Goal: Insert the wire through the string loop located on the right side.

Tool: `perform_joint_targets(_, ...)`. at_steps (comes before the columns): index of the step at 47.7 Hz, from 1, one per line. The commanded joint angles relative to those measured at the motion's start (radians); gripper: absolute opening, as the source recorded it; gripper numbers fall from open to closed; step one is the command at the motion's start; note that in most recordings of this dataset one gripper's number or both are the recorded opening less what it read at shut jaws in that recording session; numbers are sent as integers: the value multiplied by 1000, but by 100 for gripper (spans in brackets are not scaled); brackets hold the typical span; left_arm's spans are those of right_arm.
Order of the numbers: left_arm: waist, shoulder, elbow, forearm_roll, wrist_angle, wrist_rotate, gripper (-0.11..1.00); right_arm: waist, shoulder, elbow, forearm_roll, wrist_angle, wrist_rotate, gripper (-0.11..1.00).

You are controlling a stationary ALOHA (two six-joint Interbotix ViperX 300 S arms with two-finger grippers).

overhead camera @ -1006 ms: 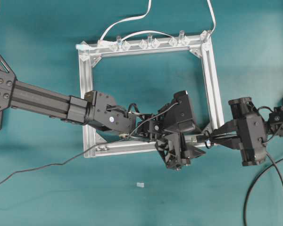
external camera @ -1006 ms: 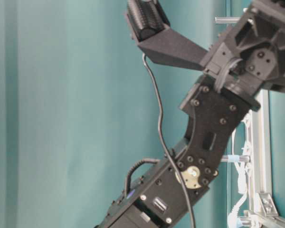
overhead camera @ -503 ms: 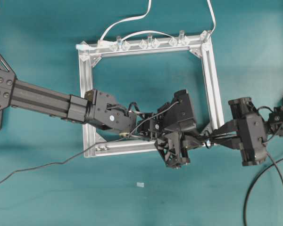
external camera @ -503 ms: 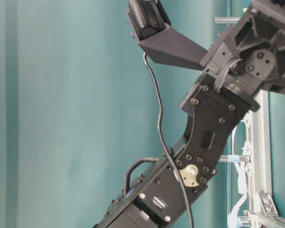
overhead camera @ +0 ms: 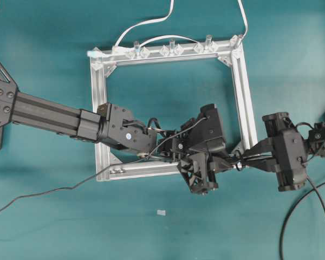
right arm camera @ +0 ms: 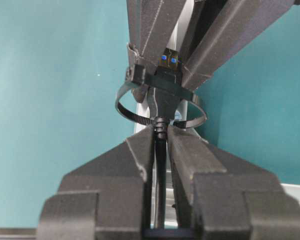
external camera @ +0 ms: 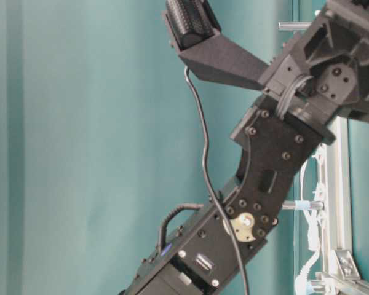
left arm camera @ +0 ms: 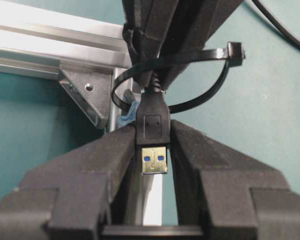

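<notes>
Next, I open my right gripper first, because it clamps the wire (right arm camera: 160, 132) behind the zip-tie loop. Then my left gripper should pull the plug (left arm camera: 153, 120) away.
In the left wrist view my left gripper (left arm camera: 153, 131) is shut on the black plug (left arm camera: 152, 122) at the tip of the wire; its metal end with blue inserts shows between the fingers. The zip-tie loop (left arm camera: 202, 92), a thin black band, rings the wire just behind the plug, beside the frame's corner bracket (left arm camera: 85, 92). In the right wrist view my right gripper (right arm camera: 161, 131) is shut on the wire (right arm camera: 160, 165) behind the loop (right arm camera: 126, 111). Overhead, the left gripper (overhead camera: 227, 162) and the right gripper (overhead camera: 245, 160) meet tip to tip at the frame's lower right corner.
The square silver frame (overhead camera: 244, 92) lies on the teal table, with clear clips (overhead camera: 170, 50) and white flat cables (overhead camera: 146, 24) along its far bar. Black cables trail on the table at lower left (overhead camera: 43, 193) and lower right (overhead camera: 286, 227). A small white scrap (overhead camera: 161, 212) lies in front.
My left gripper stood wide open a second ago and has closed on the plug. The right gripper has kept its hold on the wire and barely moved.
</notes>
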State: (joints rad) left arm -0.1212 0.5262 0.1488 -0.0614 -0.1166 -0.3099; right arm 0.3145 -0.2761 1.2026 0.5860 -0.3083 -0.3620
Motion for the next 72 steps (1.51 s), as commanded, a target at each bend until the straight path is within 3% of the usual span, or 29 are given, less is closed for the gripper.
perform_joint_targets(1,-5,-51,-15,3,-3,-2,21,3,-6,-3,-2,17,12,11)
perform_joint_targets(15,-3,-51,-15,2,-3,-2,21,3,-6,-3,-2,17,121,11)
perform_joint_targets(34,-3,-52,-14,3,-3,-2,21,3,-6,18,-2,-46,126,12)
perform_joint_targets(37,-5,-54,-14,2,-2,0,21,3,-6,23,-2,-44,123,23)
perform_joint_targets(46,-3,-58,-12,3,5,2,21,3,-18,37,-2,-28,121,79)
perform_joint_targets(49,-3,-58,-12,3,3,2,21,3,-28,40,-2,-18,121,92)
perform_joint_targets(72,0,-97,12,5,20,9,21,3,-72,63,-2,-9,123,93)
